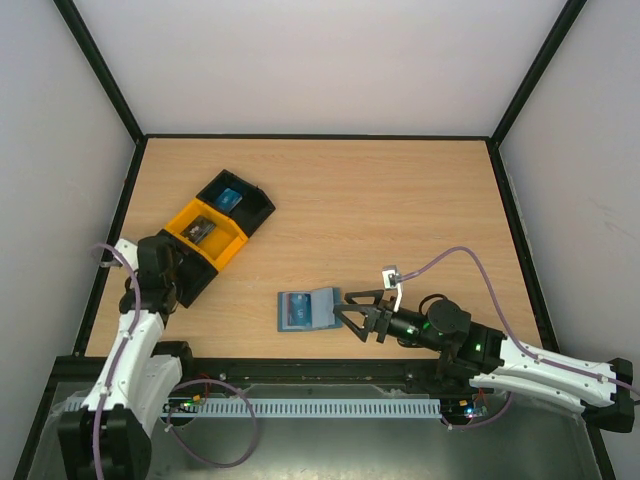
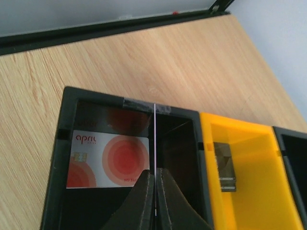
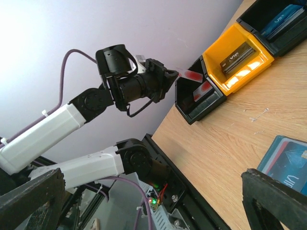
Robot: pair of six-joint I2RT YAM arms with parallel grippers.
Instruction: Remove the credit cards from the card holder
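Observation:
The red and white card [image 2: 155,138] is upright over the near black tray [image 1: 198,274] that holds its match, so my left gripper should keep lowering the card and let it go inside the tray's sides.
The card holder [image 1: 305,310] lies open on the table near the front, blue-grey, with a blue card [image 3: 293,163] in its slot. My right gripper [image 1: 349,311] is open at its right edge, its fingers [image 3: 33,201] spread wide and empty. My left gripper [image 2: 155,176] is shut on a thin card [image 2: 155,139] seen edge-on, held over the near black tray [image 2: 67,96]. In the right wrist view that card [image 3: 189,74] looks red and white. A white credit card with red circles [image 2: 108,160] lies in this tray. A dark grey credit card [image 2: 224,165] lies in the yellow tray [image 2: 235,123].
Three trays stand in a diagonal row at the left: near black [image 1: 203,283], yellow [image 1: 235,247], far black [image 1: 262,207], which holds a blue card [image 1: 228,197]. Black rails edge the table on all sides, with white walls behind them.

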